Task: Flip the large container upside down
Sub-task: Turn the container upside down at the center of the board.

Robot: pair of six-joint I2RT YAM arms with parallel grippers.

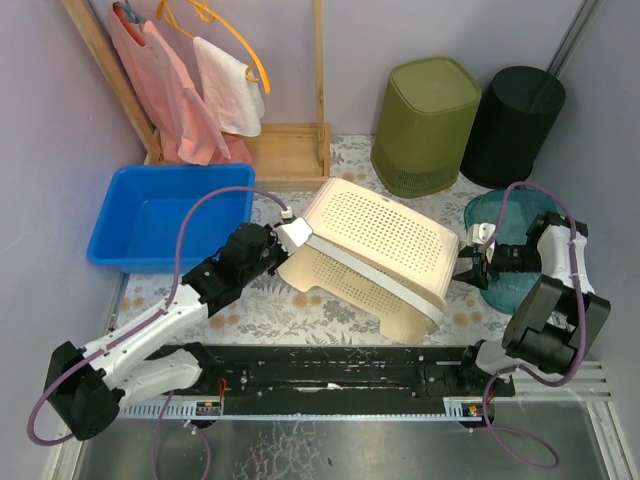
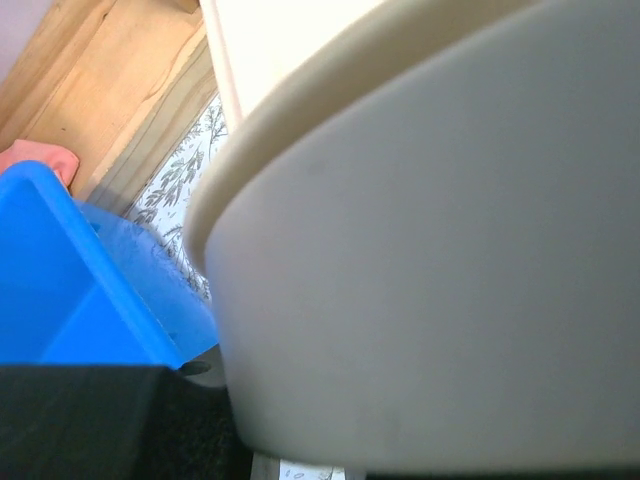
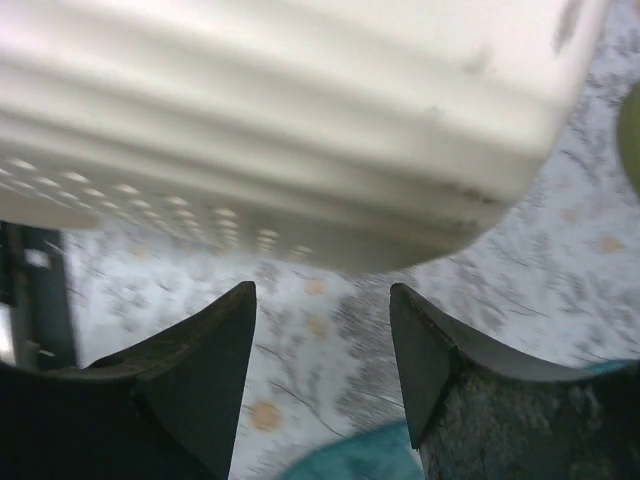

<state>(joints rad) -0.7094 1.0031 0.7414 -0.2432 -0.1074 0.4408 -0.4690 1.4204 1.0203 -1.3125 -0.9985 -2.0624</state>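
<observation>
I should back off with my right gripper and take the container's rim at the near corner (image 1: 435, 313), because the large container slants with its end (image 1: 448, 274) at that gripper.
The large container (image 1: 375, 250) is a cream perforated basket lying tilted in the middle of the table, a long side wall facing up, its opening facing the front and its right rim down on the floral cloth. My left gripper (image 1: 293, 233) sits at the raised left rim and appears shut on it. The left wrist view is filled by the cream wall (image 2: 430, 280), which hides the fingers. My right gripper (image 1: 468, 266) stands open just right of the lower right corner. In the right wrist view its dark fingers (image 3: 210, 360) are spread with only cloth between them, and the container (image 3: 300, 110) is just ahead, apart from them.
A blue tub (image 1: 160, 215) stands left of the container, close behind my left arm. An olive bin (image 1: 425, 125) and a black bin (image 1: 512, 125) stand at the back right. A teal bowl (image 1: 515, 225) lies under my right wrist. A wooden rack (image 1: 290, 150) with hanging cloths is behind.
</observation>
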